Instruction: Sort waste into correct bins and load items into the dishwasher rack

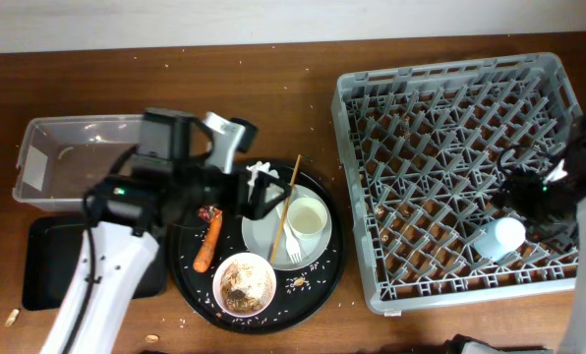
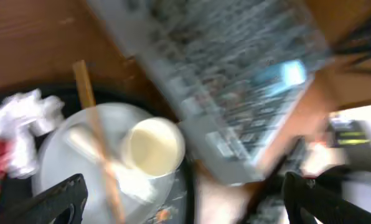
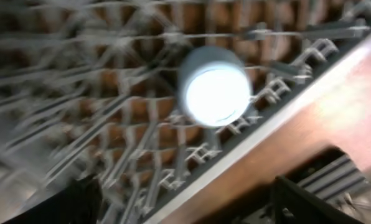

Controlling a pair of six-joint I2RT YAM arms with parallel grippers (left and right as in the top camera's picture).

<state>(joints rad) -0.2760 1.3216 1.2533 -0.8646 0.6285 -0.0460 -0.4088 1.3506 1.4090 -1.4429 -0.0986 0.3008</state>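
The pale cup (image 1: 307, 217) is standing upright on the white plate, so the robot's left gripper should pick it up and pass it tipped to the right gripper for the dishwasher rack (image 1: 439, 239).
The grey dishwasher rack (image 1: 450, 108) holds a light blue cup (image 1: 498, 239) upside down near its front right; the cup also shows in the right wrist view (image 3: 213, 87). My right gripper (image 1: 531, 205) is open and empty just above and beside the cup. My left gripper (image 1: 263, 197) is open and empty over the white plate (image 1: 265, 236), which carries a pale cup (image 1: 307, 216), a white fork (image 1: 292, 246) and a wooden stick (image 1: 284, 211). White tissue (image 1: 262, 171), a red wrapper (image 1: 210, 212), a carrot stick (image 1: 208, 242) and a small bowl of food scraps (image 1: 244, 283) lie nearby.
These things sit on a big round black tray (image 1: 327, 270). A clear tub (image 1: 67, 162) and a shallow black tray (image 1: 47, 261) stand at the left. Crumbs lie on the table near its front left edge (image 1: 13, 317). Both wrist views are blurred.
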